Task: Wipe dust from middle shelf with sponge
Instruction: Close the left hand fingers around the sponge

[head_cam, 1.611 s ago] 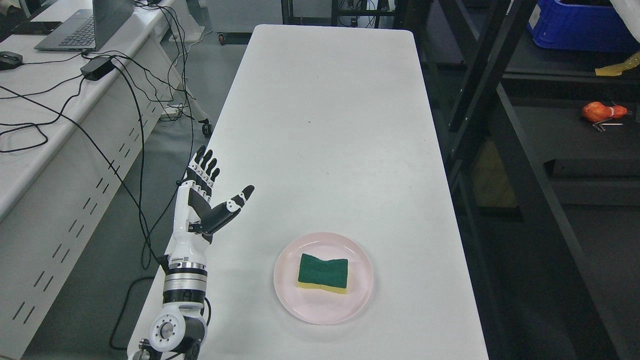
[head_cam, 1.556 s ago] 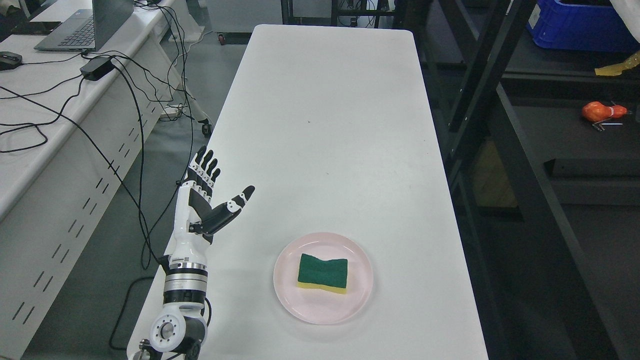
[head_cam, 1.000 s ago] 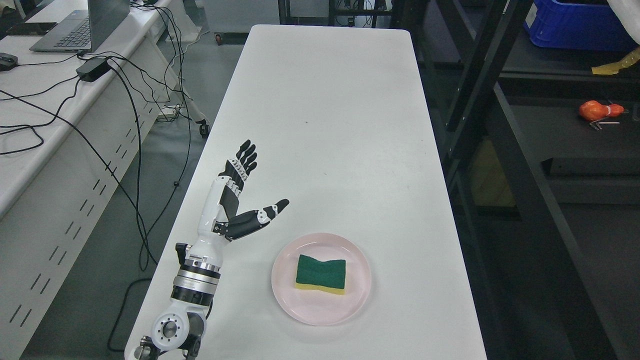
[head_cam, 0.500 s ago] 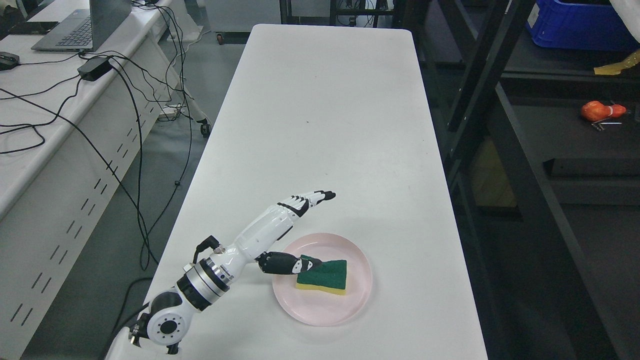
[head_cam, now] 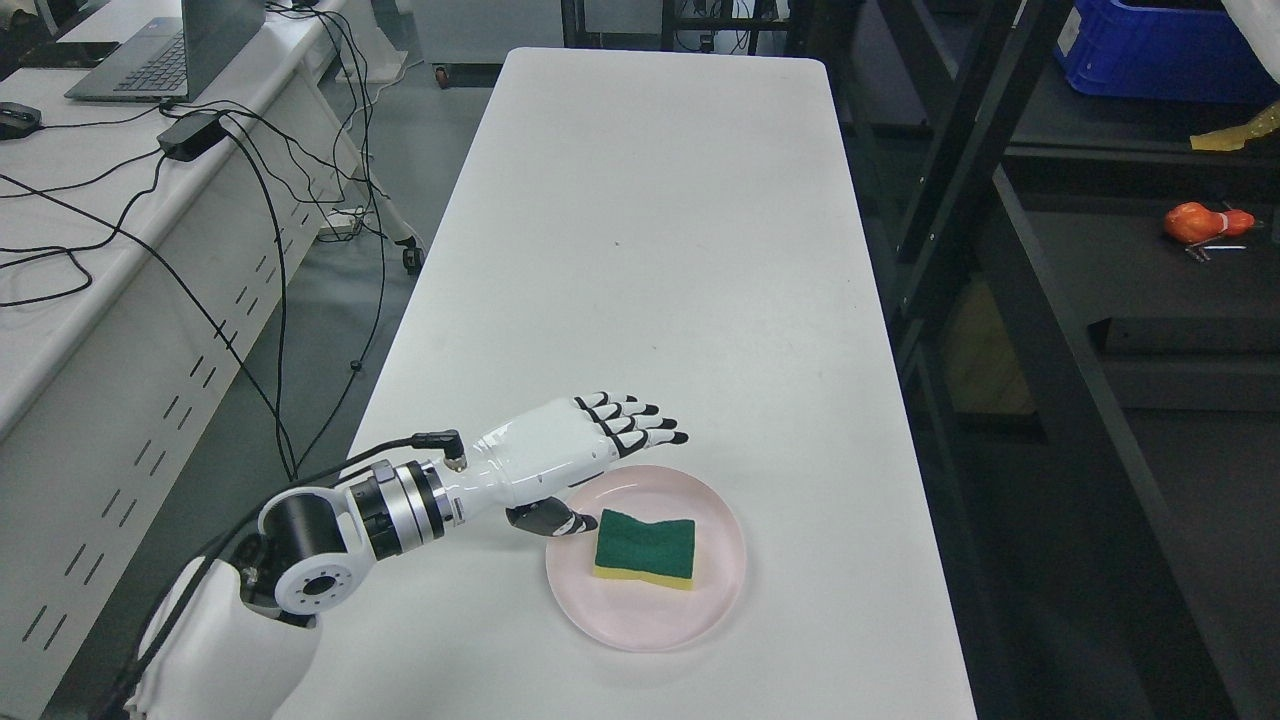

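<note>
I expect the sponge (head_cam: pixel 645 556) to buckle between my fingers and stay bent when I lift it off the plate, because its green top has a wavy edge (head_cam: pixel 648 521).
A sponge (head_cam: pixel 646 548) with a green top and yellow base lies flat on a pink plate (head_cam: pixel 700 610) near the front of the white table (head_cam: pixel 640 250). My left hand (head_cam: pixel 610 470) hovers palm down over the plate's left rim, fingers (head_cam: pixel 640 425) stretched out and spread. Its thumb (head_cam: pixel 555 521) points at the sponge's left edge, just short of touching it. The hand is open and holds nothing. The dark shelf unit (head_cam: pixel 1060 300) stands to the right of the table.
A desk (head_cam: pixel 90 250) with a laptop (head_cam: pixel 180 50), a power brick and trailing cables runs along the left. On the shelves sit a blue bin (head_cam: pixel 1160 50) and an orange object (head_cam: pixel 1205 222).
My left hand swung from upright at the table's left edge down and right to the plate, turning palm down. In the last half second the thumb drew back off the sponge's corner.
</note>
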Tool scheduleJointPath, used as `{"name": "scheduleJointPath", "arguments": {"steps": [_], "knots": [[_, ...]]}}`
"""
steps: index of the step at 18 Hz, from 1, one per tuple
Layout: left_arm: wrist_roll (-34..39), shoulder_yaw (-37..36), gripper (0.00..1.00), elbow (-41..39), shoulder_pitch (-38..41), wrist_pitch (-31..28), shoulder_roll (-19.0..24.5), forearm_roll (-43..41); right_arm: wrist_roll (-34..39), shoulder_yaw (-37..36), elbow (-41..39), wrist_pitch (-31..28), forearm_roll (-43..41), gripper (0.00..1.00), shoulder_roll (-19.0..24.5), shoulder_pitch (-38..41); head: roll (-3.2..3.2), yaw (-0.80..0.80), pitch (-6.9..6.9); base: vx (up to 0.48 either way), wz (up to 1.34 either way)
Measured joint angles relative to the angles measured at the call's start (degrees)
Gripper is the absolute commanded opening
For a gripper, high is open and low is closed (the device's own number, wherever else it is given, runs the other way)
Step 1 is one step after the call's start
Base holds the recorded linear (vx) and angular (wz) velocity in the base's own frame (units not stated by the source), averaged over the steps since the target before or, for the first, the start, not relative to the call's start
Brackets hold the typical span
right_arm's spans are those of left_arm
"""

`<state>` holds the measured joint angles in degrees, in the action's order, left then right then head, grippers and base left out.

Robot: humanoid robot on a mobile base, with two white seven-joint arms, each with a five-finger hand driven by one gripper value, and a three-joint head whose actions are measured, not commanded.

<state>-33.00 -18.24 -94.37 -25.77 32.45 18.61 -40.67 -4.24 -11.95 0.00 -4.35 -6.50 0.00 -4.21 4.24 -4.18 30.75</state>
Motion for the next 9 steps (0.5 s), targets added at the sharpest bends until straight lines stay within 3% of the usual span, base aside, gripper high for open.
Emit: {"name": "scheduleJointPath", "arguments": {"steps": [9], "knots": [[-1.5,-12.3,0.94,0.6,-6.1,-0.3,2.8,-5.2,0.0,0.0,0.0,0.0,0.0,1.00,0.0,0.0,0.00,0.00,0.00,0.000,0.00]]}}
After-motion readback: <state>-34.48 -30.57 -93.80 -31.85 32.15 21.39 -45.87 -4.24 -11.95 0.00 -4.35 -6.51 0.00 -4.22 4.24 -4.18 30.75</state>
